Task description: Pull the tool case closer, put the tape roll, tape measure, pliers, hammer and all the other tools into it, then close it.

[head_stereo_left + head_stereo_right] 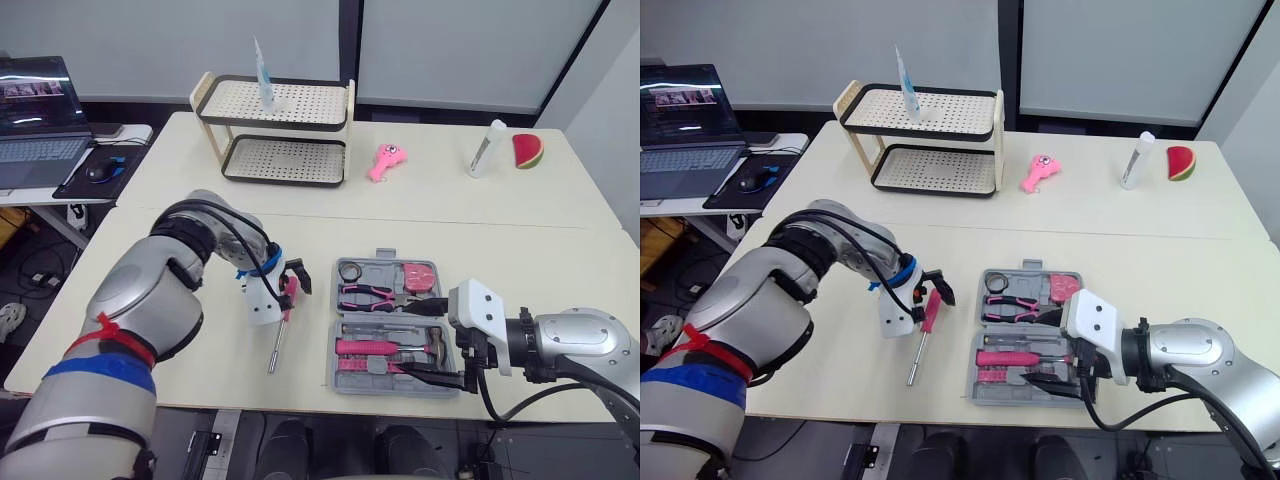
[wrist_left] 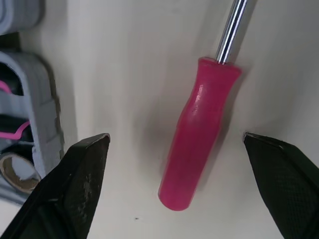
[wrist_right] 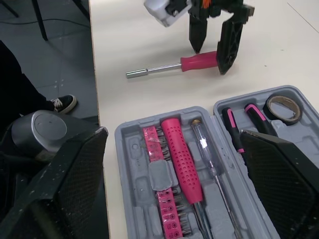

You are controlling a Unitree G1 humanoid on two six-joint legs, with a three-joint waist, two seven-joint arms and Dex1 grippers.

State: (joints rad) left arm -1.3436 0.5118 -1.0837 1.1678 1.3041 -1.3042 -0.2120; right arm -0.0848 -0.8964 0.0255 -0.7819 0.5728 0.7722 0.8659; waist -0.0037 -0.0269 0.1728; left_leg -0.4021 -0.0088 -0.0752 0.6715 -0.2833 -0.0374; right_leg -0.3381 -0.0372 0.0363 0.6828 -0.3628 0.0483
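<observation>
An empty strip [image 1: 376, 383] extends along the tool case's front edge next to the bits, so the screwdriver [image 1: 285, 314] will go in there lengthwise when the robot lowers it.
The grey tool case [image 1: 336, 375] lies open near the table's front edge. It holds a tape roll [image 1: 350, 270], pink-handled pliers [image 1: 370, 295], a pink tape measure [image 1: 420, 277], a hammer [image 1: 395, 347] and a row of bits. A pink-handled screwdriver [image 2: 199, 134] lies on the table just left of the case, shaft pointing toward the front edge. My left gripper [image 2: 175, 138] hangs open over its handle, one finger on each side, not touching it. My right gripper [image 3: 173, 133] is open at the case's front right corner, holding nothing.
A two-tier rack [image 1: 275, 130] stands at the back of the table, with a pink toy [image 1: 385, 160], a white bottle [image 1: 487, 148] and a watermelon slice [image 1: 527, 150] to its right. A laptop [image 1: 35, 120] sits on a side table at the left.
</observation>
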